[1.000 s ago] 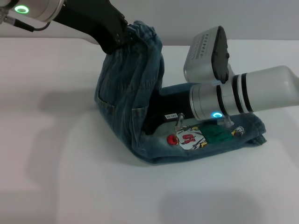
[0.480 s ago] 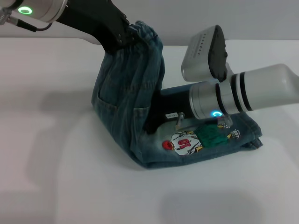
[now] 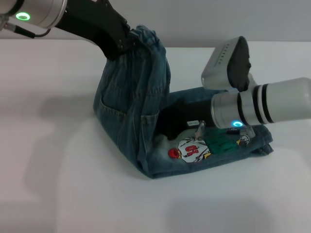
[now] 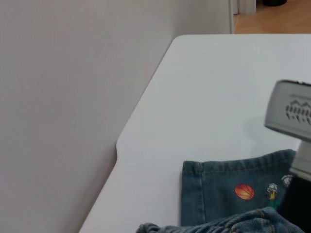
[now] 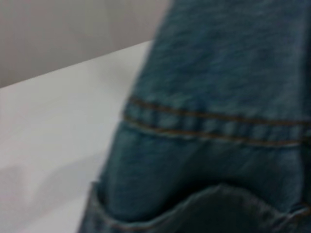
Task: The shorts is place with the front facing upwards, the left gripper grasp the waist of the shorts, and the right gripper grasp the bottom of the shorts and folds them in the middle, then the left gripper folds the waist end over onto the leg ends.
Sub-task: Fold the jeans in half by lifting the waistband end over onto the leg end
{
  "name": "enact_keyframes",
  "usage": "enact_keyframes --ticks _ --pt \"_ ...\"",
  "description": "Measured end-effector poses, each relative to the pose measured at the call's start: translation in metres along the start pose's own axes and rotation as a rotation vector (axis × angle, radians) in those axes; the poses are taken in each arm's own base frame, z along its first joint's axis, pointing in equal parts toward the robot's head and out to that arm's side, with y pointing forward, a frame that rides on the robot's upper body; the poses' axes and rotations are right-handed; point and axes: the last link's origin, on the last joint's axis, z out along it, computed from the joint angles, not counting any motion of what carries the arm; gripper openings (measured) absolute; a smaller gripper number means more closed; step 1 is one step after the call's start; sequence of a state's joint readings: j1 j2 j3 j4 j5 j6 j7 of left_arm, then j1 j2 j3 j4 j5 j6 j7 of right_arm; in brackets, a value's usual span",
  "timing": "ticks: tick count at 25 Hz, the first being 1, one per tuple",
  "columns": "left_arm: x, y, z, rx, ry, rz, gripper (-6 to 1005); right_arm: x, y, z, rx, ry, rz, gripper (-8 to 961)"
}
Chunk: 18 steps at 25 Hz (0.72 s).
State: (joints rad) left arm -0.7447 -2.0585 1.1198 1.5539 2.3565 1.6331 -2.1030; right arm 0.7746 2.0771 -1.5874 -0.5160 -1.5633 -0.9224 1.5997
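The raised denim stands right in front of my right gripper, which is still over the legs (image 3: pixel 260 140), so that gripper should pull out clear before my left gripper folds the waist (image 3: pixel 148 36) over.
The blue denim shorts (image 3: pixel 126 107) lie folded lengthwise on the white table (image 3: pixel 58 184), cartoon patches (image 3: pixel 194 148) facing up. My left gripper (image 3: pixel 127 40) is shut on the waist and holds it high, so the cloth hangs in a steep arch. The leg ends (image 3: pixel 255 141) rest flat on the table at the right. My right gripper (image 3: pixel 170 121) reaches in low under the raised denim, just above the lower layer, with its tip hidden by cloth. The left wrist view shows a leg hem (image 4: pixel 228 189) with an orange ball patch. Denim seams (image 5: pixel 218 116) fill the right wrist view.
The right arm's white forearm and grey camera housing (image 3: pixel 228 63) hang over the leg ends. A pale wall (image 4: pixel 58 97) borders the table's far edge. Bare white table surrounds the shorts in front and to the left.
My right arm has drawn back a little to the right, still reaching in under the arch. The left gripper still holds the waist up and has shifted slightly left.
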Motion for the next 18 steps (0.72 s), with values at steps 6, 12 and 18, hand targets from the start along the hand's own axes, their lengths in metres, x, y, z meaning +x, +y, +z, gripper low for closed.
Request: enact_keyframes --ticks 6,12,18 --pt "-0.003 0.004 0.004 -0.009 -0.012 0.002 68 0.006 -0.014 -0.007 0.104 -0.015 0.013 41" --pt "-0.002 0.007 0.007 -0.020 -0.008 0.003 68 0.008 -0.030 -0.022 0.197 -0.062 0.042 41" --pt "0.000 0.007 0.007 -0.020 -0.004 0.007 69 0.014 -0.031 -0.027 0.197 -0.024 0.019 41"
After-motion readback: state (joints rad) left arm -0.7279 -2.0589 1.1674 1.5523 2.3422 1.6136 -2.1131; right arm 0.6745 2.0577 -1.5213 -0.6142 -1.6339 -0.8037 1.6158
